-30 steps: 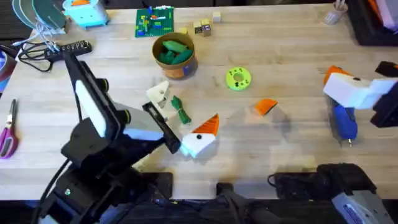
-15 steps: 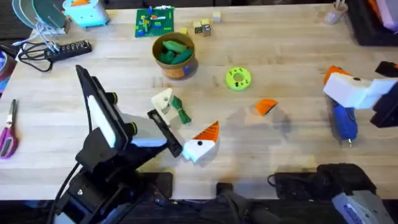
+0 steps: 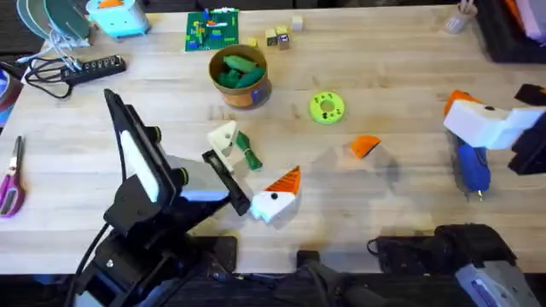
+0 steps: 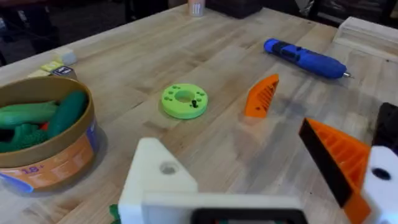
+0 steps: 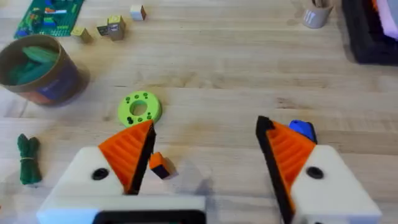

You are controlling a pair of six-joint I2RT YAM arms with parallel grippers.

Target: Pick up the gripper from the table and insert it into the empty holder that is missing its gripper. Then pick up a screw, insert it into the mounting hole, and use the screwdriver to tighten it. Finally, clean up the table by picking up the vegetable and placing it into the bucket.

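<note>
My gripper will push in the orange fingertip. The empty white holder [image 3: 223, 139] has an open end, so the orange fingertip should stay in place there, ahead of the screw.
My left gripper [image 3: 258, 159] stands open low over the table. One finger is the plain white holder [image 3: 223, 136] [image 4: 155, 177]; the other carries an orange pad [image 3: 286, 180] [image 4: 336, 158]. The dark green vegetable [image 3: 247, 152] [image 5: 28, 158] lies under the plain white finger. The loose orange gripper [image 3: 365, 147] [image 4: 261, 96] lies on the wood farther right. My right gripper [image 3: 467, 128] [image 5: 205, 127] is open at the right edge, over the blue screwdriver [image 3: 472, 167] [image 4: 305, 56]. The bucket [image 3: 240, 75] [image 4: 43, 134] holds fatter green toy vegetables.
A bright green disc [image 3: 327, 107] [image 4: 185, 99] with a small dark peg lies between the bucket and the orange gripper. A power strip [image 3: 94, 66] and scissors [image 3: 12, 177] sit at the left. A green brick plate [image 3: 212, 30] and small blocks [image 3: 280, 36] sit at the back.
The left arm swung slightly to the right and its gripper shifted a little toward the near edge, then held still. The right arm and the loose things have not moved.
</note>
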